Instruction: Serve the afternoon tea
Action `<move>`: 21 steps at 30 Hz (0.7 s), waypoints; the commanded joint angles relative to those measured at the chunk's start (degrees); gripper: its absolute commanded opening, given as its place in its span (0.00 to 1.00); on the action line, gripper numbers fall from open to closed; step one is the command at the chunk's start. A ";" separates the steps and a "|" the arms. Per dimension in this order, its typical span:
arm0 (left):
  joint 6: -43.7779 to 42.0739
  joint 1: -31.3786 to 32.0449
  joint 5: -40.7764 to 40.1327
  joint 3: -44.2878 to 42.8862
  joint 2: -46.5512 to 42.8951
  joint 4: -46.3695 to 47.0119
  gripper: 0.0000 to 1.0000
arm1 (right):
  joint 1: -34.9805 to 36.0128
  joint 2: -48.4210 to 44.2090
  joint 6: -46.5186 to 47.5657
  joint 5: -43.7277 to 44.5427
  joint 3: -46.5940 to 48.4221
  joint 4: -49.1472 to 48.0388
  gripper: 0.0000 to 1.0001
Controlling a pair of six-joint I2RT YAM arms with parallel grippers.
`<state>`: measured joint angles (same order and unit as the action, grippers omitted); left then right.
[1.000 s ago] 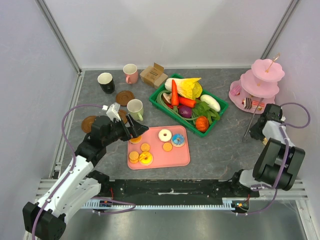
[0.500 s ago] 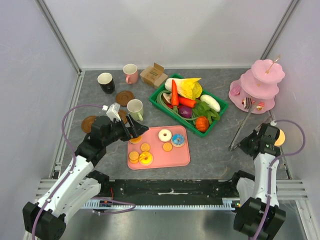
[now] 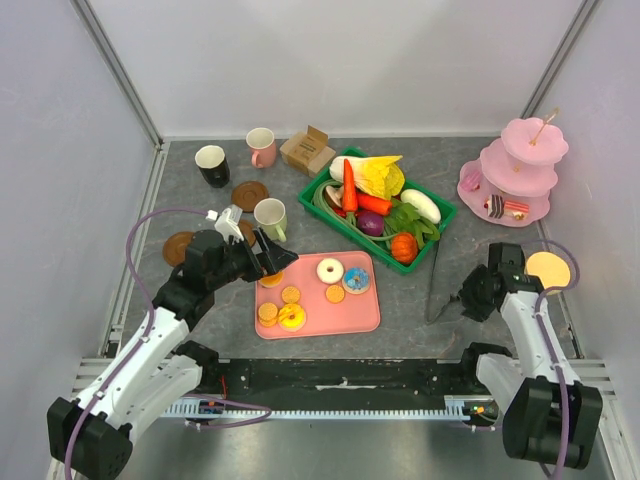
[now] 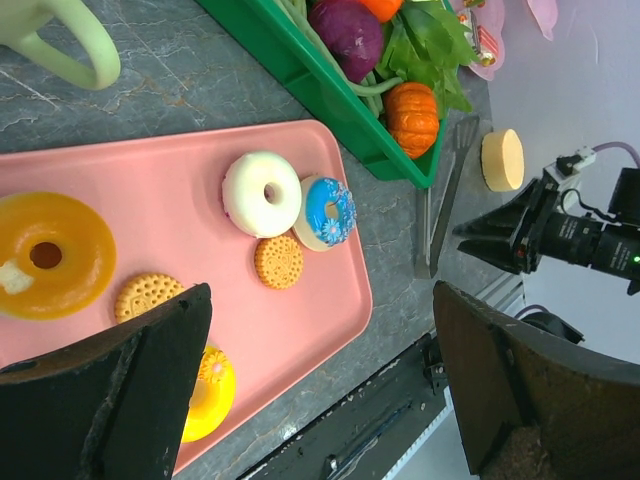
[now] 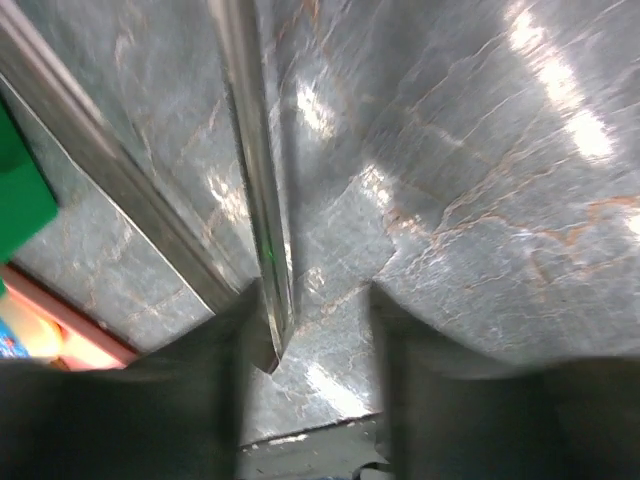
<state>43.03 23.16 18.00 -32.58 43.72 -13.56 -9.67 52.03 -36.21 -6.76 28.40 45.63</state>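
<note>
The tongs' joined end is next to my right gripper's fingers and both of the tongs' arms are outside them, so next I lift clear, open wide and go around both arms farther up.
A pink tray holds iced donuts, white, blue and yellow, and round biscuits. My left gripper hovers open over its far left corner, above an orange donut. Black, pink and pale-green mugs stand at the back left by brown coasters. Metal tongs lie on the table right of the tray. My right gripper is at their near end, jaws apart, with one tong arm against a finger.
A green basket of toy vegetables sits behind the tray. A cardboard box is at the back. A pink tiered stand with cake slices is at the far right. A pale orange disc lies by the right arm.
The right arm swung from beside the stand toward the tray, carrying the tongs down onto the table, and its jaws have come apart. The left arm has not moved.
</note>
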 commanded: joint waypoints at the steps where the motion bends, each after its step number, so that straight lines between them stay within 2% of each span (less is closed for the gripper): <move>1: 0.30 0.04 -0.77 -0.29 0.13 1.26 0.97 | 0.97 -0.61 -1.59 10.79 7.00 0.78 0.67; 2: 0.30 0.05 -0.69 -0.21 0.22 1.26 0.97 | 1.06 -1.66 -0.80 12.29 8.32 0.95 0.80; 3: 0.30 -0.04 -0.68 -0.29 0.31 1.34 0.97 | 1.23 -2.80 0.51 13.95 10.51 1.22 0.98; 6: 0.22 0.13 -0.60 -0.21 0.83 1.52 0.97 | 1.50 -6.23 7.97 19.49 19.37 1.14 0.98; 8: 0.30 0.05 -0.51 -0.38 1.36 1.61 0.97 | 1.41 -8.95 10.53 25.11 25.71 -2.62 0.98; 10: 0.22 0.13 -0.33 -0.47 1.54 1.52 0.97 | 1.41 -12.55 7.58 29.16 27.84 -11.13 0.98; 11: 0.22 -0.04 -0.16 -0.38 1.45 1.52 0.97 | 1.41 -14.39 0.42 32.14 27.41 -14.83 0.98; 12: 0.22 0.04 -0.24 -0.47 1.36 1.61 0.97 | 1.50 -15.89 -2.35 32.08 25.93 -17.74 0.98; 13: 0.22 0.05 -0.33 -0.56 1.10 1.61 0.97 | 1.41 -17.39 0.67 26.16 23.83 -26.64 0.98; 15: 0.13 -0.04 -0.94 -0.73 0.58 1.17 0.97 | 1.41 -18.28 0.36 19.79 19.95 -35.48 0.98; 17: -0.05 0.05 -2.26 -1.17 0.05 -0.14 0.96 | 1.41 -14.53 -3.42 18.21 21.68 -32.91 0.98; 21: 0.04 0.05 -3.85 -0.91 -0.83 -1.03 0.96 | 1.50 -0.56 2.87 11.52 30.12 -16.83 0.98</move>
<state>43.00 23.22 16.40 -32.58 44.16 -14.44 -8.45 38.68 -36.18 11.81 53.39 19.59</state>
